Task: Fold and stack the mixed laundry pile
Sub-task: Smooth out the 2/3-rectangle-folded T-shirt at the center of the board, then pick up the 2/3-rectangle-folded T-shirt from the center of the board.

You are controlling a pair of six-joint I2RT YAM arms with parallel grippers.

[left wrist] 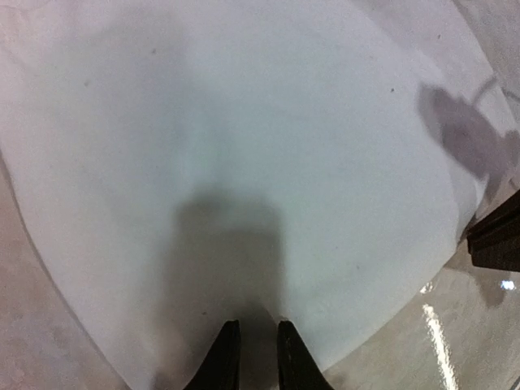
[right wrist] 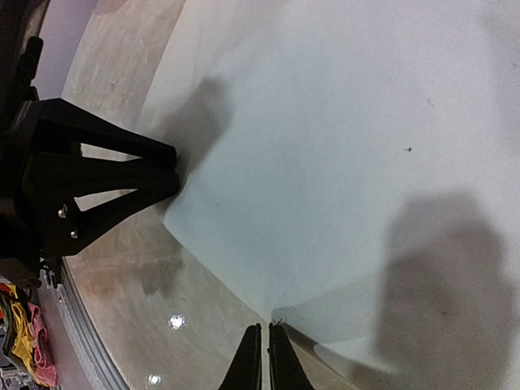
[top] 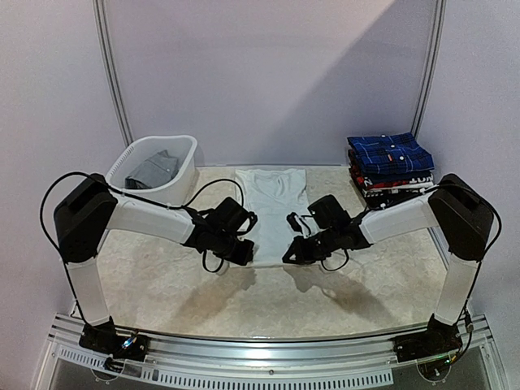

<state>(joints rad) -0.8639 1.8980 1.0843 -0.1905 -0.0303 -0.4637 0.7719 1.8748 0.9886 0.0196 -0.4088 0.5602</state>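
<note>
The white shirt's hem has both my grippers close together on it, inward of the shirt's near corners, so both grippers should open, move apart and pinch those corners before they lift.
A plain white shirt lies flat in the middle of the table, collar at the far end. My left gripper is at its near hem, inward of the near left corner, and in the left wrist view the fingers are pinched on the hem with cloth spreading away. My right gripper is close beside it, inward of the near right corner. In the right wrist view it is shut at the shirt's near hem, which is raised slightly above its own shadow. A grey garment lies in the basket. A dark blue plaid shirt tops a folded stack.
The white slotted basket stands at the back left. The folded stack stands at the back right by the wall. The left gripper's fingers show in the right wrist view. A metal rail runs along the near edge.
</note>
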